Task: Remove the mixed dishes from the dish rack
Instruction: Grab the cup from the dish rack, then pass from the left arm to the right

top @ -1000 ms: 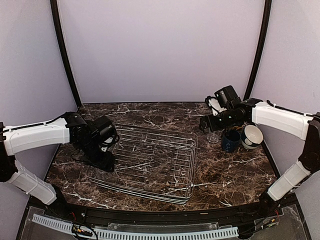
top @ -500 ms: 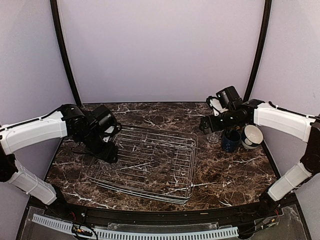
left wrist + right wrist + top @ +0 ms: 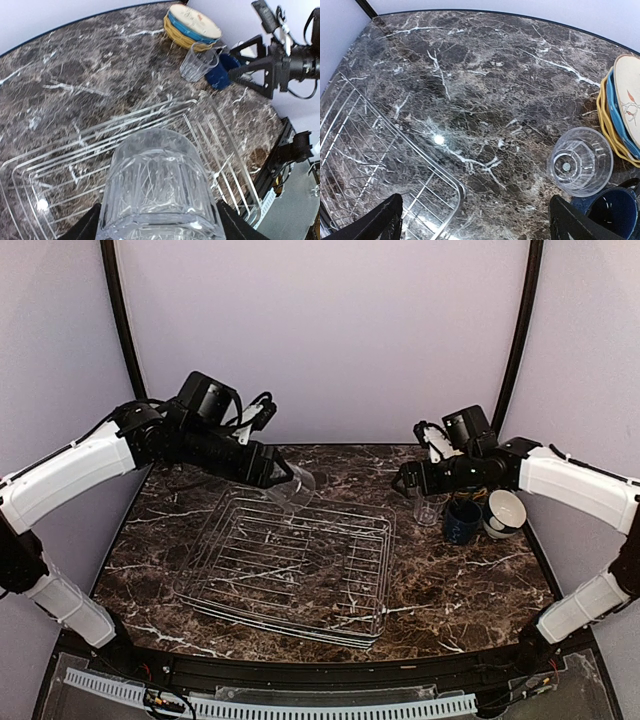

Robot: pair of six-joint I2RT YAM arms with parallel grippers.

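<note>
The clear glass in my left gripper (image 3: 294, 488) is hanging far away from the second glass (image 3: 428, 511), so next I pass the clear glass to my right gripper for stacking.
My left gripper (image 3: 283, 477) is shut on a clear glass (image 3: 298, 491) and holds it in the air over the back edge of the silver wire dish rack (image 3: 330, 585). In the left wrist view the glass (image 3: 157, 190) fills the space between my fingers above the rack (image 3: 220, 145), which holds no dishes. My right gripper (image 3: 409, 481) is open and empty above the table, just left of a second clear glass (image 3: 428, 508). A dark blue mug (image 3: 462, 521) and stacked pale bowls (image 3: 505, 512) stand beside it. The stacked plates (image 3: 621, 107) lie behind them.
The second glass (image 3: 581, 161) and the mug (image 3: 615, 212) stand close together on the dark marble table (image 3: 485, 75), right of the rack's corner (image 3: 455, 192). Grey walls and black posts close in the back and sides.
My left arm has risen from the rack's left side and swung toward the back, now carrying the clear glass. My right arm has shifted slightly.
</note>
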